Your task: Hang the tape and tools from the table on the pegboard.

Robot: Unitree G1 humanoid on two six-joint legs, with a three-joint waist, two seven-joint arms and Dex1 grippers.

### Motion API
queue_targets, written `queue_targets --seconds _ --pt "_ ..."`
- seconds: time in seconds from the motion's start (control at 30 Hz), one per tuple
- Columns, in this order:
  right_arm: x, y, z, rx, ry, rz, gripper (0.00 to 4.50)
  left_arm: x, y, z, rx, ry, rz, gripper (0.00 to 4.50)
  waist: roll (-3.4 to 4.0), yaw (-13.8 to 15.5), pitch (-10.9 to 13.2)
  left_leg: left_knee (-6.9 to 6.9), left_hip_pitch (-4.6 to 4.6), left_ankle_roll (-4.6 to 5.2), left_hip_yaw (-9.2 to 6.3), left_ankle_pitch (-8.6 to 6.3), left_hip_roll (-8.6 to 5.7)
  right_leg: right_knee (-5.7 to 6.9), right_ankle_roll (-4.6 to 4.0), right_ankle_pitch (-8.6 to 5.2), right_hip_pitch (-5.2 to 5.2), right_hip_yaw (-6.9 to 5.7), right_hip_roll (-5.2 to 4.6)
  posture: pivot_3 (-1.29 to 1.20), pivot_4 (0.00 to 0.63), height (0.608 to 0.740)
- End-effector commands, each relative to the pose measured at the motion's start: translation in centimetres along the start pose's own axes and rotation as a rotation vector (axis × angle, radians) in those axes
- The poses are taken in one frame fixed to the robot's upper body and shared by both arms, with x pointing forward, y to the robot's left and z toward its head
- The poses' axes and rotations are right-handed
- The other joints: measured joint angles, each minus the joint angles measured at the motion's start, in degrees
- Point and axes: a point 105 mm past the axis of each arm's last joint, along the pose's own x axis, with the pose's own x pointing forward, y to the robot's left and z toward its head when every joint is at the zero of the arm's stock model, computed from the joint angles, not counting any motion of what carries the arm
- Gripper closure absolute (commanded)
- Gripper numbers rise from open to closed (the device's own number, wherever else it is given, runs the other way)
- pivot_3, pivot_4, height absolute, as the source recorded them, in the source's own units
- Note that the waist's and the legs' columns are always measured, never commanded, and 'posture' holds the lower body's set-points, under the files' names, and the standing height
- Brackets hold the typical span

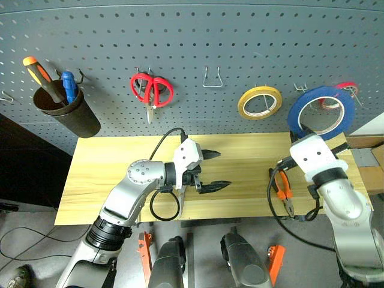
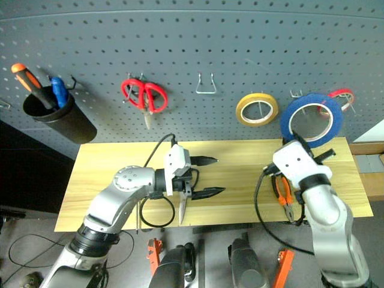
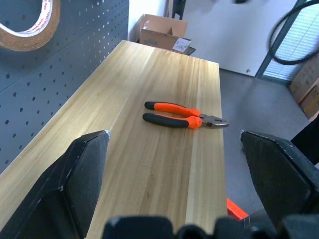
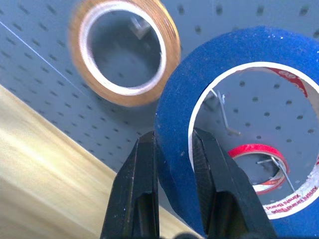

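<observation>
I should expect scissors with looped handles to be hidden under my left gripper's wrist when I lift, because a pointed steel blade (image 1: 182, 202) pokes out from there.
My right gripper (image 4: 172, 137) is shut on the wall of the blue tape (image 1: 298, 117), one finger inside the ring and one outside. It holds the ring upright against the pegboard (image 1: 240, 36), in front of a metal hook (image 4: 219, 107), between the yellow tape and the red tape. Orange-and-black pliers (image 1: 284, 192) lie on the table (image 1: 120, 168) just below that arm. My left gripper (image 1: 221, 170) hovers open over the table's middle, pointing towards the pliers (image 3: 184, 115). A pointed steel blade (image 2: 182, 210) sticks out from under my left wrist.
On the pegboard hang a dark cup (image 1: 66, 111) with orange and blue screwdrivers, red-handled scissors (image 1: 152, 90), an empty wire hook (image 1: 212, 78), a yellow tape ring (image 1: 260, 102) and a red tape ring (image 1: 348, 90). A cardboard box (image 1: 366, 141) sits past the table's right end.
</observation>
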Motion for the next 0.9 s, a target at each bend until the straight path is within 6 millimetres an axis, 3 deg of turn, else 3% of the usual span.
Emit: queue_targets --seconds 0.03,0.2,0.47,0.77,0.9 --pt "1.1 -1.2 0.3 0.020 -0.069 -0.018 4.10 0.1 0.0 1.2 0.030 -0.047 0.004 0.00 0.02 -0.1 0.1 0.00 0.00 0.00 0.04 0.00 0.00 0.00 0.00 0.00 -0.01 0.03 0.00 -0.30 0.360 0.740" --pt "2.9 -0.5 0.8 0.138 -0.144 0.031 4.10 0.2 0.1 2.8 0.022 -0.131 0.014 0.00 0.01 -0.4 0.2 0.00 0.00 0.02 0.06 -0.01 0.03 0.09 0.00 0.00 -0.04 0.04 0.00 -0.29 0.360 0.740" --pt "3.4 0.3 1.4 0.172 -0.202 0.053 4.11 -0.4 1.2 6.5 0.051 -0.321 0.095 0.00 -0.01 -0.2 0.2 0.08 0.00 0.01 0.08 0.00 0.02 0.54 0.00 0.00 -0.09 0.04 0.00 -0.28 0.363 0.740" --pt "3.0 0.1 1.0 0.167 -0.189 0.020 4.11 -0.1 1.2 7.3 0.044 -0.348 0.099 0.00 -0.03 -0.3 0.2 0.10 0.02 0.01 0.10 0.00 0.02 0.73 0.00 0.00 -0.14 0.07 0.00 -0.29 0.367 0.740" --pt "2.3 0.4 1.0 0.162 -0.188 0.020 2.85 -0.1 1.1 6.7 0.046 -0.326 0.096 0.00 -0.04 -0.3 0.2 0.11 0.02 0.01 0.11 0.00 0.02 0.74 0.00 0.00 -0.15 0.07 0.00 -0.30 0.368 0.740"
